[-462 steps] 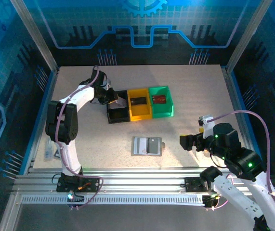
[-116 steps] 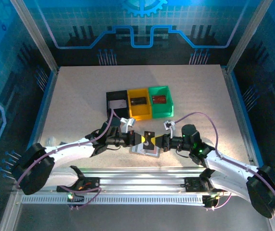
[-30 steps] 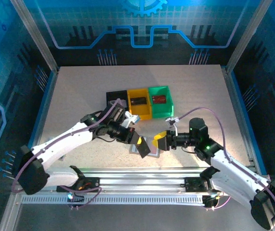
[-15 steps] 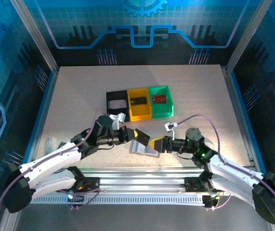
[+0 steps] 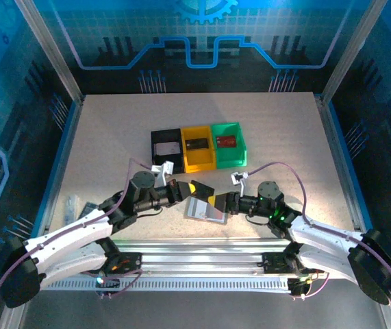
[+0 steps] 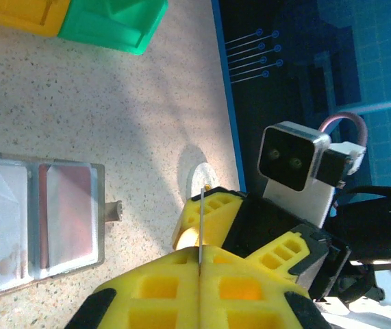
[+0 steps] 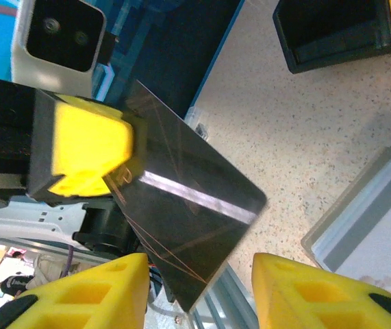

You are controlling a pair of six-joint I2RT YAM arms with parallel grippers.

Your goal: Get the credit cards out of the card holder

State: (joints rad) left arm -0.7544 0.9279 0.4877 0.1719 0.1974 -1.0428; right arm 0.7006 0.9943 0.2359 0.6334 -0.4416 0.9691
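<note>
The dark credit card (image 7: 168, 168) is clamped in my left gripper, so my right gripper should take it over by its free corner (image 7: 191, 286) and bring it to the yellow bin.
The grey card holder (image 5: 205, 210) lies open on the table, and a red credit card (image 6: 64, 206) sits in its right pocket (image 6: 41, 218). My left gripper (image 5: 190, 186) is shut on a dark credit card (image 7: 190, 205), held above the holder; in the left wrist view this card (image 6: 200, 223) shows edge-on between the pressed yellow pads of the left gripper (image 6: 200, 251). My right gripper (image 5: 218, 201) faces it from the right. Its jaws (image 7: 198, 269) are open, one on each side of the dark card's free corner, with a gap to both.
Black (image 5: 166, 151), yellow (image 5: 198, 148) and green (image 5: 228, 144) bins stand in a row behind the holder, each with a card in it. The table's front rail (image 5: 195, 243) runs just below both arms. The black bin (image 7: 332, 31) is also in the right wrist view.
My left gripper carried the dark card up off the holder, toward the right gripper. The right gripper moved left to meet it, and its jaws narrowed around the card's corner.
</note>
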